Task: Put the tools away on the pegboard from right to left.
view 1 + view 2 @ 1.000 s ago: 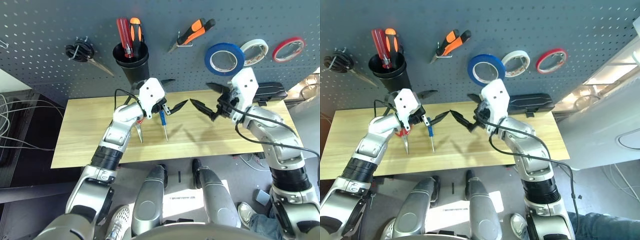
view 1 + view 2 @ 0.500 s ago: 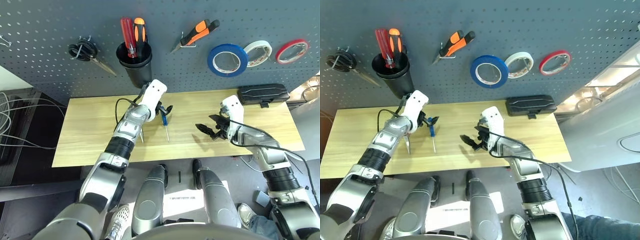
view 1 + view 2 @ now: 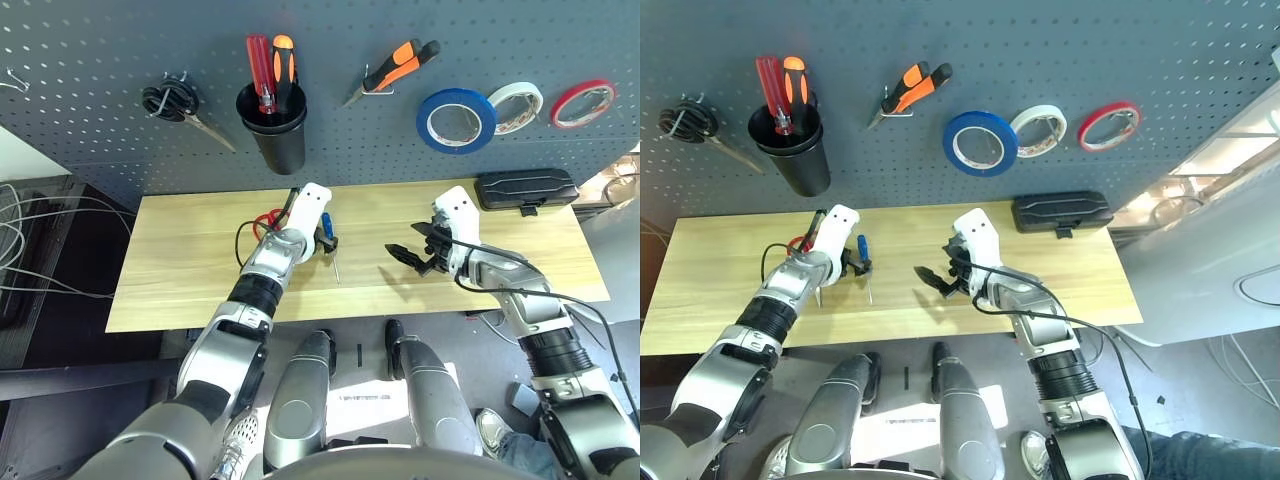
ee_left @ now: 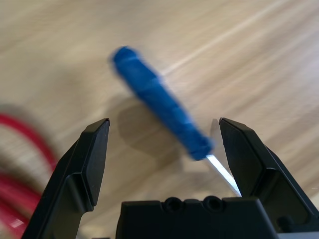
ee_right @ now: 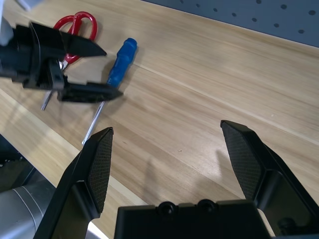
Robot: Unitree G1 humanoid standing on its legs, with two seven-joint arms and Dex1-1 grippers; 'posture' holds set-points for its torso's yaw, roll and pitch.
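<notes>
The black cup has a wide gap [image 3: 251, 106] next to the red screwdriver, so the small blue-handled screwdriver [image 3: 328, 226] will tip against the cup's rim when the robot lowers it in.
The small blue-handled screwdriver [image 4: 159, 117] lies flat on the wooden table [image 3: 180, 270]. My left gripper [image 4: 162, 144] is open and low over it, one finger on each side of the handle, not closed on it. Just left of it lie the red-handled scissors [image 3: 265, 221]. On the pegboard [image 3: 100, 60] hang the blue tape roll [image 3: 455, 118] and the orange-and-black pliers [image 3: 395, 65]. My right gripper [image 3: 408, 250] hovers open and empty above the table's middle right, pointing towards the screwdriver [image 5: 121, 62].
A black cup [image 3: 272, 135] holding red and orange screwdrivers sits on the board above my left arm. Black scissors [image 3: 172, 103] hang far left, white tape [image 3: 515, 105] and red tape [image 3: 583, 100] far right. A black case [image 3: 527, 188] lies at the table's back right.
Both arms have come down from a raised pose to the table. The left gripper has dropped over the blue screwdriver; the right has settled low at the middle right.
</notes>
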